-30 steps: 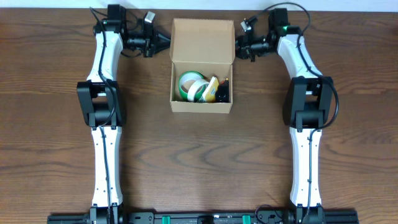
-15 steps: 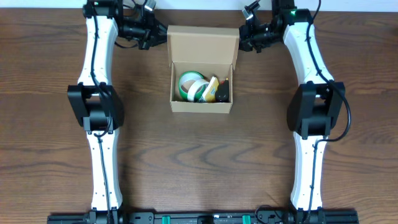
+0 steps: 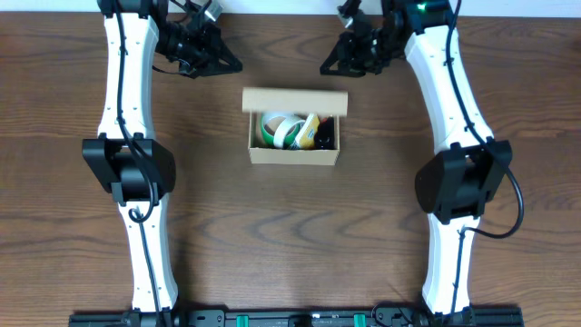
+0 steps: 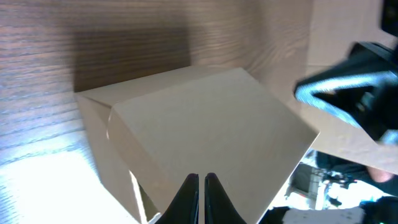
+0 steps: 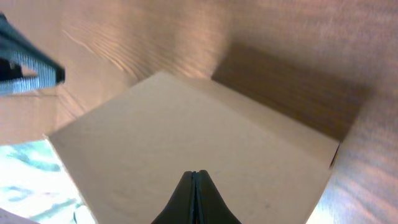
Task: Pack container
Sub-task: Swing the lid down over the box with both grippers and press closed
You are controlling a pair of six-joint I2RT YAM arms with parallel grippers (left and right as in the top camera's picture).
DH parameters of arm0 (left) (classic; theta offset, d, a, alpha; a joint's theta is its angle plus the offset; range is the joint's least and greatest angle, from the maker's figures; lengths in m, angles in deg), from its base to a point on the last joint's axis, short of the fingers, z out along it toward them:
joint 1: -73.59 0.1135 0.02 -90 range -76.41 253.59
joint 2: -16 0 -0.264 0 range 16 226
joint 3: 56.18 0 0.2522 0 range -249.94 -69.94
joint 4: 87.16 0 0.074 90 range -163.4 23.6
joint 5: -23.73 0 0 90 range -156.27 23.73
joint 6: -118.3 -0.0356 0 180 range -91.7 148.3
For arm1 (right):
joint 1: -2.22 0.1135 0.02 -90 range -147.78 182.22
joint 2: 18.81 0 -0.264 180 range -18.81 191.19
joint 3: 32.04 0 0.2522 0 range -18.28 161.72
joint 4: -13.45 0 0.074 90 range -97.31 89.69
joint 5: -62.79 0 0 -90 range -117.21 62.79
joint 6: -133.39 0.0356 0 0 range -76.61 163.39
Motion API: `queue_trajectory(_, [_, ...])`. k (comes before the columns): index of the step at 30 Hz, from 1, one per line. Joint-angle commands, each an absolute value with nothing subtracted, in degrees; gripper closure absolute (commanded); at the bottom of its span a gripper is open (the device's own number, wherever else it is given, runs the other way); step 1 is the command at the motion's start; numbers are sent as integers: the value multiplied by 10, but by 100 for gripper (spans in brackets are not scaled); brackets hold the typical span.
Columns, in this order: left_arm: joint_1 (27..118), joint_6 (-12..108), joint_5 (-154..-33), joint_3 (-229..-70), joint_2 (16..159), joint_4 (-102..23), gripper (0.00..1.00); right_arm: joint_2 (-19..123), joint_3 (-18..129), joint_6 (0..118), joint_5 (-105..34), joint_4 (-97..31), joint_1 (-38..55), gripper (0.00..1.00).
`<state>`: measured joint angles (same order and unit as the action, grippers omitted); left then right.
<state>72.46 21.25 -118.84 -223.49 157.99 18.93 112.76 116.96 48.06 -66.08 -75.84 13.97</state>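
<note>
The lid flap point(image 3: 295, 101) is leaning half-shut over the box's opening. My left gripper and right gripper should press it down from above onto the box's near side point(image 3: 293, 156).
The container point(image 3: 294, 154) is a tan cardboard box in the middle of the table. Its hinged lid flap point(image 3: 295, 100) stands raised along the far side and leans over the opening. Inside lie green-and-white tape rolls point(image 3: 280, 130) and a yellow-and-black cutter point(image 3: 315, 133). My left gripper point(image 3: 238, 67) is shut and empty behind the flap's left end. My right gripper point(image 3: 325, 69) is shut and empty behind its right end. In both wrist views the flap's plain outer face point(image 4: 205, 130) point(image 5: 186, 137) fills the frame beyond the shut left gripper point(image 4: 201, 178) and right gripper point(image 5: 194, 175). Whether they touch it I cannot tell.
The dark wooden table point(image 3: 73, 182) stretches all round the box. Both white arms point(image 3: 127, 109) point(image 3: 454, 100) reach along the table's left and right sides toward the far edge. The arms' base rail point(image 3: 290, 318) lies at the near edge.
Both grippers rose, staying shut. The lid flap, lying flat open a second ago, has swung up and now leans over the box's opening.
</note>
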Motion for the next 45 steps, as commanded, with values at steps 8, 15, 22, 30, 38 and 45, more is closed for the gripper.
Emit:
queue_trajectory(8, [660, 208, -1005, -2237, 1553, 234, 94, 1099, 1179, 454, -508, -839, 196, 98])
queue_trajectory(15, [638, 217, -878, -2237, 1471, 234, 94, 1035, 1179, 466, -376, -849, 242, 99])
queue_trajectory(22, [634, 228, -790, -2175, 1310, 234, 94, 977, 1179, 482, -315, -866, 280, 99])
queue_trajectory(30, [581, 224, -689, -1978, 1143, 184, 94, 974, 1177, 491, -285, -892, 301, 98])
queue_trajectory(38, [550, 175, -720, -1758, 1126, 19, 94, 987, 1176, 491, -285, -879, 302, 99])
queue_trajectory(45, [550, 175, -759, -1628, 1126, -102, 94, 1028, 1155, 491, -287, -886, 299, 99])
